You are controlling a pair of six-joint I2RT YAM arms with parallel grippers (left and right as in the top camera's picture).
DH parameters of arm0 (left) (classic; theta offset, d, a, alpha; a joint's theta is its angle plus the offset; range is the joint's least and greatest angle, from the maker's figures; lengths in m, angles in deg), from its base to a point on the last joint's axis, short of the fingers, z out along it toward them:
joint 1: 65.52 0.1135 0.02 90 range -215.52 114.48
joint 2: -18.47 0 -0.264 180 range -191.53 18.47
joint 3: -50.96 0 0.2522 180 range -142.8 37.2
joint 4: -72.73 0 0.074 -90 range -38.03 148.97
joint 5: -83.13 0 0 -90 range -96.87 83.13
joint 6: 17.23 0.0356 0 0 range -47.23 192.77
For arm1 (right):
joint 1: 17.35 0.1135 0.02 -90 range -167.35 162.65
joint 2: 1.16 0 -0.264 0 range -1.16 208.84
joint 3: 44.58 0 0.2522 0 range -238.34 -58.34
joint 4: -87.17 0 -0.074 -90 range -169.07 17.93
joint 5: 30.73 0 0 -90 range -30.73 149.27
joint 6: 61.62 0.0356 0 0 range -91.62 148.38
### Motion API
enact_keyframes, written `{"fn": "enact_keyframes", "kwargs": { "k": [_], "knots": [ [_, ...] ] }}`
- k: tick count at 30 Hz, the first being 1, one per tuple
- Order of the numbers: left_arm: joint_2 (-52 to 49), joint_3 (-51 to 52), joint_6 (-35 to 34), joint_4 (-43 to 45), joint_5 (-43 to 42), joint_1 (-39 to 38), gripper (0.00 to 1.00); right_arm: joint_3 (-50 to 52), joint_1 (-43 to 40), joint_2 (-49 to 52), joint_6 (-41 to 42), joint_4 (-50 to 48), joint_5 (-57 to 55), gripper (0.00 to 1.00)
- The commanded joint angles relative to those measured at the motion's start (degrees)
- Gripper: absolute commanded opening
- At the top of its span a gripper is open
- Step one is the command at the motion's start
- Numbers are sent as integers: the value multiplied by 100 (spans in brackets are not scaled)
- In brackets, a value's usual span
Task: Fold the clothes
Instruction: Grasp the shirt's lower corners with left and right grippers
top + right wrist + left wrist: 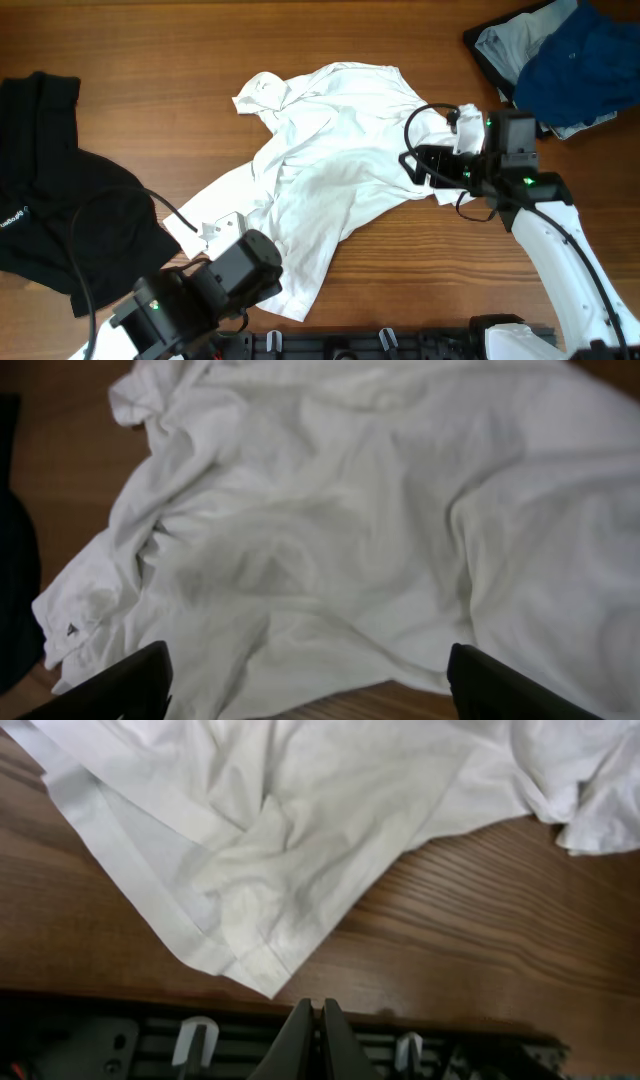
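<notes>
My gripper will lift the white T-shirt [340, 795], and the T-shirt will bunch up at my fingers and hang down in folds, because loose wrinkles [255, 860] run toward the T-shirt's hem corner.
A large white T-shirt [325, 150] lies crumpled across the middle of the wooden table. It also fills the right wrist view [350, 530] and the top of the left wrist view [300, 810]. My right gripper [425, 165] is open and empty at the shirt's right edge; its fingertips [310, 670] hover over the fabric. My left gripper [317, 1020] is shut and empty at the table's front edge, just short of the shirt's hem corner [265, 975]. A black garment [60, 190] lies at the left. Dark blue and pale grey-blue clothes [560, 55] are piled at the back right.
The small white part [222, 226] near the left arm [200, 295] is its own wrist camera, above the shirt. A black rail with white clips [200, 1040] runs along the table's front edge. Bare wood [420, 280] shows in front of the shirt.
</notes>
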Motion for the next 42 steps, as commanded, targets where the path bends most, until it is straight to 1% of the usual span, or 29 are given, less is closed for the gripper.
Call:
{"fn": "enact_keyframes", "kwargs": {
  "k": [1,4,7,9,11,13,15,19,22,25,27,29,30,31,32,33,35,37,38,39,41,42],
  "knots": [
    [-310,-61,-387,13,903,-157,4,236,9,334,400,323,195,100],
    [-680,42,-389,129,944,-157,4,605,9,402,772,286,302,100],
    [-1174,256,-382,505,586,-157,4,660,7,402,782,256,295,100],
    [-1515,323,-341,708,297,-157,4,660,-76,402,1064,153,275,99],
    [-1891,326,-341,826,17,-157,7,660,-295,402,1279,22,142,100],
    [-2118,326,-339,905,-166,-157,11,660,-603,402,1309,-122,-7,100],
    [-2197,326,-341,975,-249,-157,11,660,-1097,402,1248,-251,-26,100],
    [-2173,326,-339,1084,-245,-157,12,669,-1803,404,1152,7,-66,100],
    [-2173,326,-315,1250,-155,-157,12,861,-1853,404,1069,15,-48,100],
    [-2175,326,-190,1331,-118,-94,13,1180,-1840,404,1078,-212,-4,100],
    [-2173,326,-162,1329,-151,70,12,1287,-1840,404,1217,-343,-7,90],
    [-2173,326,-55,1335,-212,195,12,1366,-1840,404,1248,-538,-9,89],
    [-2173,326,-17,1320,-234,280,11,1410,-1840,411,1270,-656,-7,84],
    [-2173,326,37,1331,-254,328,11,1436,-1840,417,1300,-728,-7,74],
    [-2173,326,63,1335,-269,365,11,1462,-1840,437,1360,-807,-9,68],
    [-2173,326,94,1335,-271,409,11,1464,-1840,498,1377,-929,-4,64],
    [-2173,326,96,1333,-295,472,11,1464,-1840,629,1453,-1174,-4,62],
    [-2173,326,96,1333,-343,505,11,1464,-1840,817,1563,-1379,20,49],
    [-2173,326,111,1333,-365,509,11,1464,-1838,905,1578,-1436,42,45],
    [-2173,326,114,1331,-380,509,11,1464,-1838,997,1591,-1473,44,44],
    [-2175,326,111,1329,-407,509,11,1464,-1840,1279,1591,-1572,44,12],
    [-2175,326,114,1327,-404,509,11,1464,-1840,1360,1591,-1635,42,8]
  ]
}}
